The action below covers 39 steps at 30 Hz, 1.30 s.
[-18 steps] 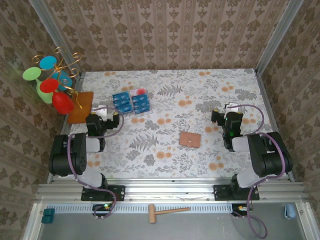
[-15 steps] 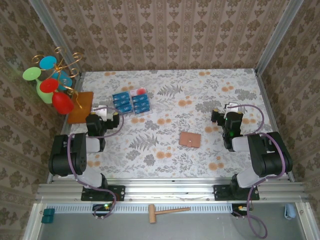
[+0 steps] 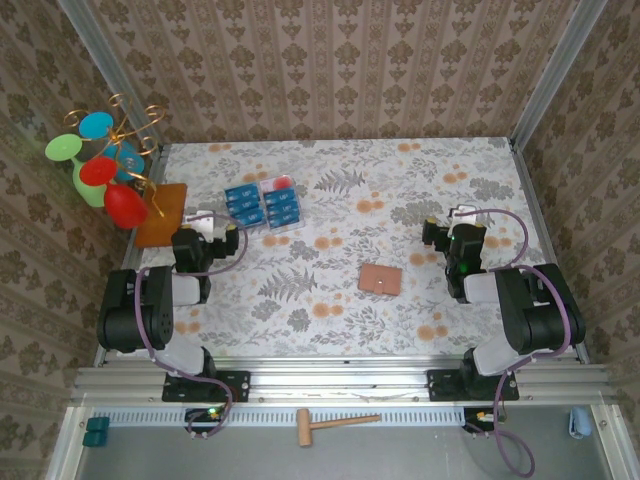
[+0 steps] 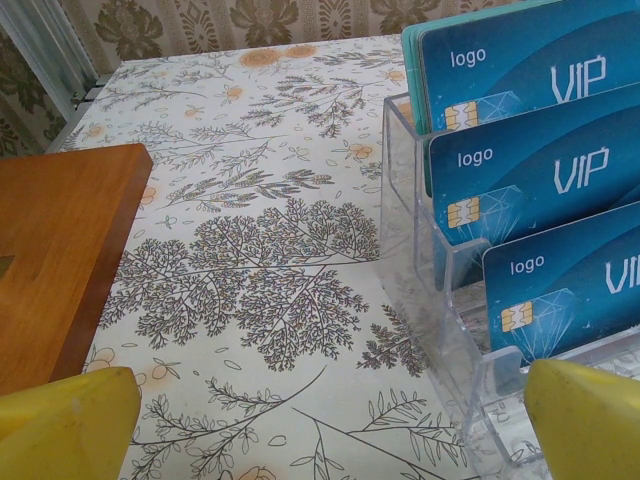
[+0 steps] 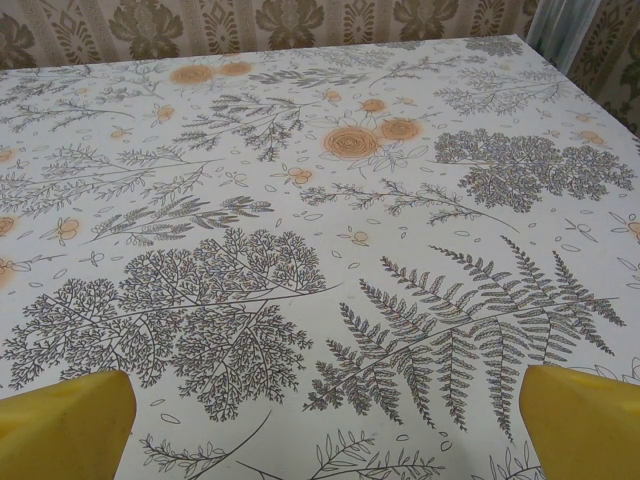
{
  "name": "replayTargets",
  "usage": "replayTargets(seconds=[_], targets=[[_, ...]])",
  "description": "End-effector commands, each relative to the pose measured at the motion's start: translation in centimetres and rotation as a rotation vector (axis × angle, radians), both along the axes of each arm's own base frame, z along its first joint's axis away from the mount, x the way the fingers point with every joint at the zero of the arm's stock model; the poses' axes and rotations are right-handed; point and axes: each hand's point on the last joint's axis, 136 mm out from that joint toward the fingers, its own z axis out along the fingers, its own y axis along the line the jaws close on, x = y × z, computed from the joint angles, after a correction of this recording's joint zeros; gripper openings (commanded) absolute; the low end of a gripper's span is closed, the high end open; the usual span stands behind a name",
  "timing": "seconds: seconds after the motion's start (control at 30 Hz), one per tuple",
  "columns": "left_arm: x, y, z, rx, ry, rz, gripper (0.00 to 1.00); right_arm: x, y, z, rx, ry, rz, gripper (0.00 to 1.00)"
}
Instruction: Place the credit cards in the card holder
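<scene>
Next, my right gripper pushes the card holder round (image 3: 396, 280) first so that its clasp comes to the gripper's side, because the closed card holder's clasp (image 3: 380, 286) points to the front of the table.
Several blue credit cards (image 3: 262, 206) stand in rows in a clear plastic tray (image 3: 285, 228) at the table's back left. Up close, the cards (image 4: 530, 170) read "VIP" and fill the tray (image 4: 415, 260) on the right. The tan card holder (image 3: 381, 280) lies flat and closed near the table's middle. My left gripper (image 3: 203, 218) rests low, just left of the tray, open; its yellow fingertips (image 4: 60, 425) frame bare cloth around the left gripper (image 4: 325, 430). My right gripper (image 3: 458, 215) sits right of and beyond the holder, open (image 5: 320, 425) over bare tablecloth.
An orange-brown board (image 3: 162, 214) lies left of the left gripper. Coloured plastic glasses on a wire stand (image 3: 105, 170) occupy the back left corner. A wooden mallet (image 3: 335, 424) lies on the front rail. Patterned walls close three sides.
</scene>
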Motion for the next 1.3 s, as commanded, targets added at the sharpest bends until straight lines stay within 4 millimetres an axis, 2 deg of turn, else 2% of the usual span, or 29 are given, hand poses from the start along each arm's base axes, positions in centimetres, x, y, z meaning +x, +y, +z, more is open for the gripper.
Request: replayTargets(seconds=[0.0,0.37,0.5,0.63,0.7,0.77,0.8,0.87,0.97,1.03,1.27], targets=[[0.5,0.2,0.6,-0.003,-0.012,0.017,1.00,0.3,0.0,0.9,-0.002,-0.032,0.006,1.00],[0.5,0.2,0.5,0.012,-0.007,0.026,1.00,0.4,-0.1,0.8,-0.002,-0.025,0.003,1.00],[0.3,0.1,0.9,0.011,-0.028,0.022,1.00,0.3,0.0,1.8,-0.002,-0.029,0.005,1.00],[-0.4,0.5,3.2,0.013,-0.040,0.049,1.00,-0.1,-0.3,5.0,-0.010,0.012,-0.037,1.00],[-0.9,0.8,4.5,0.009,-0.046,0.067,1.00,-0.6,-1.1,6.1,0.069,0.068,-0.120,1.00],[-1.3,1.3,6.0,-0.010,-0.063,0.100,1.00,-1.2,-1.3,6.8,0.131,0.129,-0.166,1.00],[-1.6,1.4,6.9,-0.020,-0.072,0.113,1.00,-1.7,-1.9,7.0,0.180,0.144,-0.241,1.00],[-2.1,2.0,8.2,-0.036,-0.065,0.151,1.00,-3.1,-2.4,6.9,0.275,0.191,-0.323,1.00],[-3.3,2.3,10.3,-0.090,-0.025,0.193,1.00,-3.7,0.6,6.4,0.380,0.265,-0.185,1.00],[-4.3,1.8,11.4,-0.141,0.019,0.188,1.00,-4.6,2.7,5.5,0.465,0.320,-0.105,1.00],[-8.1,-4.0,13.1,-0.259,0.205,-0.018,1.00,-9.3,9.1,-0.2,0.702,0.564,0.024,0.92]])
